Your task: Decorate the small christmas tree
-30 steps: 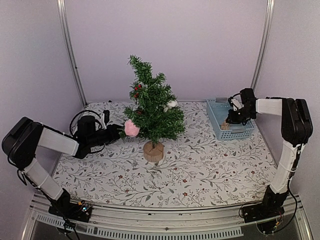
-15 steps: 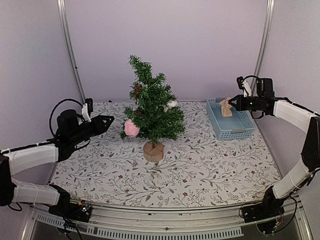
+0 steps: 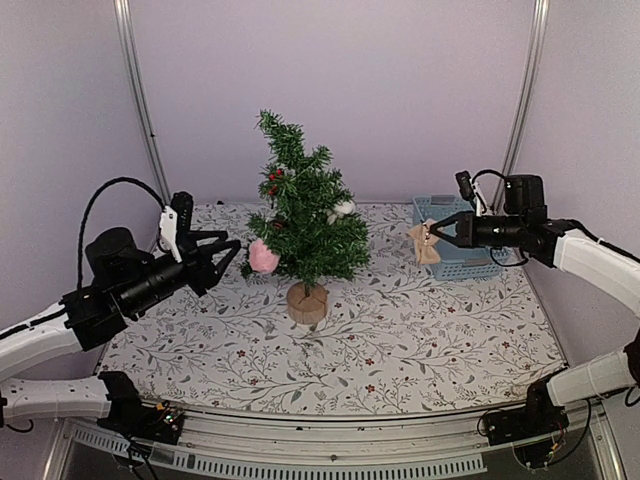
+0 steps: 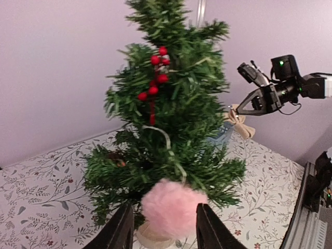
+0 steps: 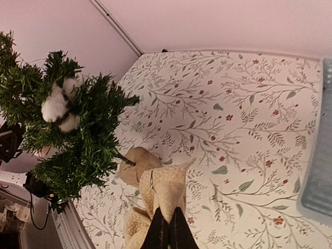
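I should now carry the bow to the tree's front with my right gripper until my left gripper holds it, because the bow's loose end point(image 3: 422, 247) faces my empty left gripper.
The small christmas tree point(image 3: 302, 215) stands mid-table on its pale wooden stump point(image 3: 307, 302). It carries red berries point(image 4: 155, 78), white cotton balls point(image 5: 57, 106) and a pink pom-pom point(image 3: 263, 256) that hangs low on its left side. My left gripper point(image 3: 230, 251) hovers open just left of the pom-pom without touching it. In the left wrist view the pom-pom point(image 4: 174, 207) shows beyond the two dark fingers point(image 4: 124, 231). My right gripper point(image 3: 437, 229) is shut on a tan burlap bow point(image 3: 423, 243), held in the air to the right of the tree. The right wrist view shows the bow point(image 5: 166, 189) in the closed jaws, in front of the stump point(image 5: 136, 162).
A light blue basket point(image 3: 468, 262) sits at the back right, behind the held bow; its edge shows in the right wrist view point(image 5: 317, 171). Pale walls with metal corner posts point(image 3: 140, 110) enclose the floral tablecloth point(image 3: 400, 340).
My left gripper backed off to the left from the pom-pom, rose and began to close. My right gripper lifted the bow out of the basket and carried it left toward the tree.
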